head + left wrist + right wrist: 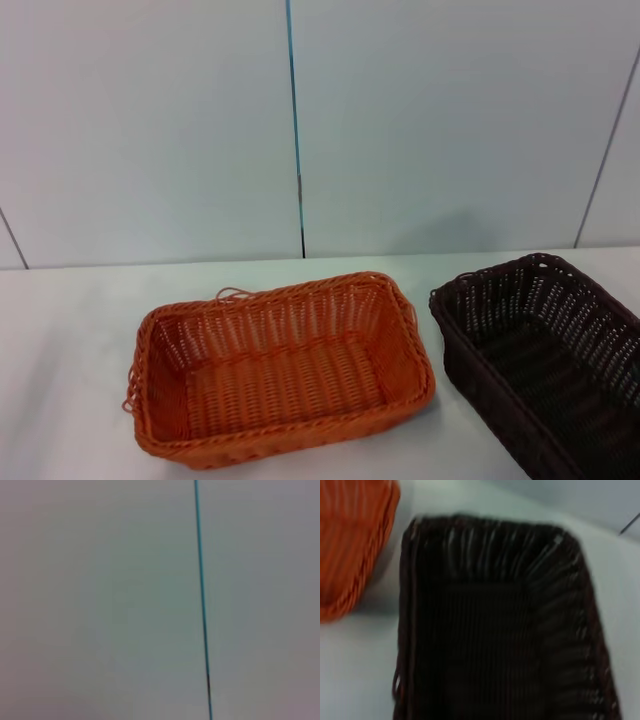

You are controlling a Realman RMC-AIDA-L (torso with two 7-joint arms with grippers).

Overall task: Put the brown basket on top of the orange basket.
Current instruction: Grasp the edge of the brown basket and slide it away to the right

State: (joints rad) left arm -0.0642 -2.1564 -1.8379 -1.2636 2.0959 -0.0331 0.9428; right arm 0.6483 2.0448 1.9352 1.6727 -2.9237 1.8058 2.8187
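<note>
My right gripper should swing the brown basket (535,350) more in line by reaching down inside it (598,395) before stacking, as it lies slanted to the orange basket.
The orange basket (283,370) sits empty on the white table in the middle of the head view, with loose strands at its rim. The brown basket (545,355) sits empty to its right, angled, running off the frame's lower right. They stand apart with a narrow gap between them. The right wrist view looks down into the brown basket (495,625) from close above, with a corner of the orange basket (355,545) beside it. No gripper shows in any view. The left wrist view shows only a wall.
The white table (70,340) runs back to a pale panelled wall (150,120) with a blue seam (294,120). Bare table lies left of the orange basket and behind both baskets.
</note>
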